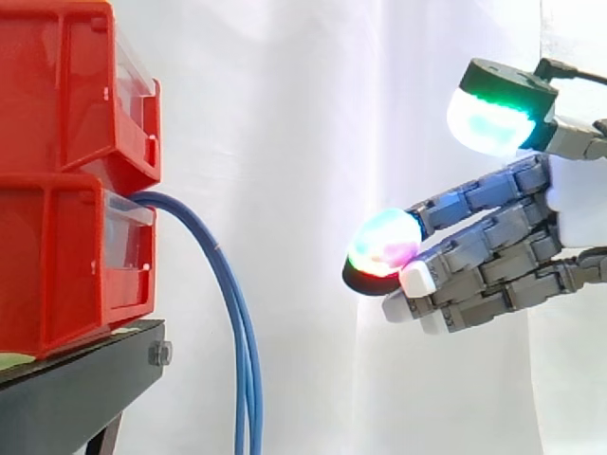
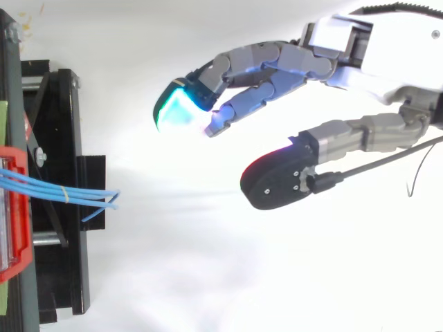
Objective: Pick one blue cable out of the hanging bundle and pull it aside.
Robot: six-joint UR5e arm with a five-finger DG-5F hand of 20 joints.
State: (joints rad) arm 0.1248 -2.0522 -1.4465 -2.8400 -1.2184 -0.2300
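Observation:
My gripper will drag another cable [image 1: 252, 341] along when it pulls one aside, because the blue cables hang close together [image 1: 218, 255] from the lower red bin.
A bundle of thin blue cables [image 1: 228, 294] comes out of the lower red bin [image 1: 71, 265] and hangs down past the stand's edge. From above, the blue cables [image 2: 62, 190] run right from the bin and fan out at their ends. My hand [image 1: 493, 256] hovers well to the right of the bundle, apart from it. Its fingers [image 2: 263, 69] reach out almost straight toward the cables, and the thumb [image 2: 291, 176] stands apart from them. Nothing lies between thumb and fingers. The hand is open.
Two red bins [image 1: 66, 95] are stacked on a black stand [image 1: 85, 379] at the left. A white curtain hangs behind. Open space lies between the cables and my hand.

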